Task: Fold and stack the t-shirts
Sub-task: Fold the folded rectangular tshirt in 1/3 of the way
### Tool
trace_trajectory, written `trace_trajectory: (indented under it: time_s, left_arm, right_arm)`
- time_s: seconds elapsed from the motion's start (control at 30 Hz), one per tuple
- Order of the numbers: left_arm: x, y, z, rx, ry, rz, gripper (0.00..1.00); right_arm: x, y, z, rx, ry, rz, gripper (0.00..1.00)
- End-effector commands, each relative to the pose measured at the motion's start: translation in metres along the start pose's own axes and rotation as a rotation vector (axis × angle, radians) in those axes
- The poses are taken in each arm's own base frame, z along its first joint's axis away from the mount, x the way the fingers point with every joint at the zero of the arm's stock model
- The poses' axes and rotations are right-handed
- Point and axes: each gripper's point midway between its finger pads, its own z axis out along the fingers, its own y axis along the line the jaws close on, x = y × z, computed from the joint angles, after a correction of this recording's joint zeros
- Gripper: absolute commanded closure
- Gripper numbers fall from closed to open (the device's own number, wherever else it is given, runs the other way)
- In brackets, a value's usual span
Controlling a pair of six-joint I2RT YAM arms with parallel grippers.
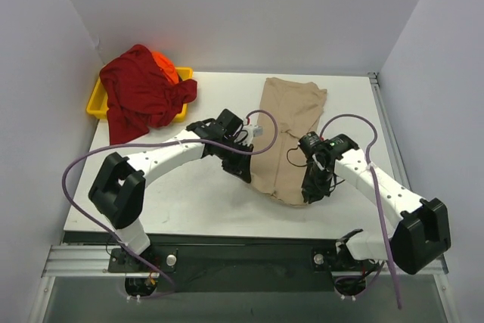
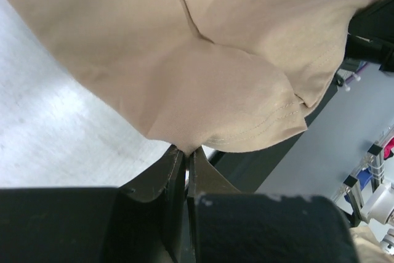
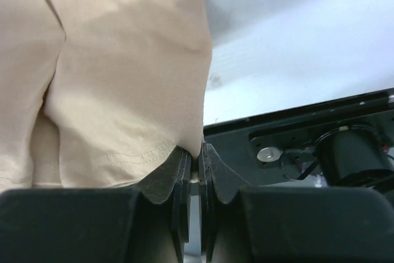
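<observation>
My grippers are holding both ends of the tan t-shirt's hem, so my right gripper should keep folding it over until the hem rests on the t-shirt's middle.
A tan t-shirt lies folded into a long strip down the middle of the white table. Its near end is lifted. My left gripper is shut on the near left corner of the tan t-shirt, pinching the hem. My right gripper is shut on the near right corner of the same shirt. A dark red t-shirt is heaped over a yellow tray at the back left, with a bright orange t-shirt showing beneath it.
Grey walls close the table in on three sides. A black rail with the arm bases runs along the near edge. Purple cables loop off both arms.
</observation>
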Motion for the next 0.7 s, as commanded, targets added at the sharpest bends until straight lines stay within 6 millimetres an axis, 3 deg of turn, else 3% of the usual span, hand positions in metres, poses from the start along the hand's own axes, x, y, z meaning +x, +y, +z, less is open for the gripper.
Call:
trace_trajectory:
  time_s: [0.0,0.23,0.27,0.3,0.37,0.43,0.67]
  left_arm:
    - [-0.031,0.003,-0.001,0.002,-0.030,0.032,1.00]
    - [-0.079,0.018,0.003,0.018,-0.062,0.007,1.00]
    - [-0.081,0.023,0.010,0.028,-0.043,-0.007,1.00]
    - [-0.094,0.020,0.008,0.040,-0.066,0.007,1.00]
    - [-0.101,0.032,0.016,0.045,-0.037,-0.026,1.00]
    - [-0.119,0.032,0.013,0.057,-0.055,-0.020,1.00]
    - [-0.155,0.051,0.027,0.062,-0.064,-0.046,1.00]
  right_arm:
    - [-0.023,-0.016,-0.009,0.086,-0.018,-0.060,1.00]
    - [-0.084,-0.005,-0.006,0.137,-0.026,-0.076,1.00]
    - [-0.090,-0.004,-0.005,0.139,-0.023,-0.071,1.00]
    - [-0.103,-0.001,-0.009,0.127,-0.040,-0.058,1.00]
    - [-0.114,0.000,-0.002,0.140,-0.015,-0.065,1.00]
    - [-0.129,0.003,0.002,0.140,-0.005,-0.056,1.00]
    - [-0.178,0.004,0.010,0.122,-0.003,-0.026,1.00]
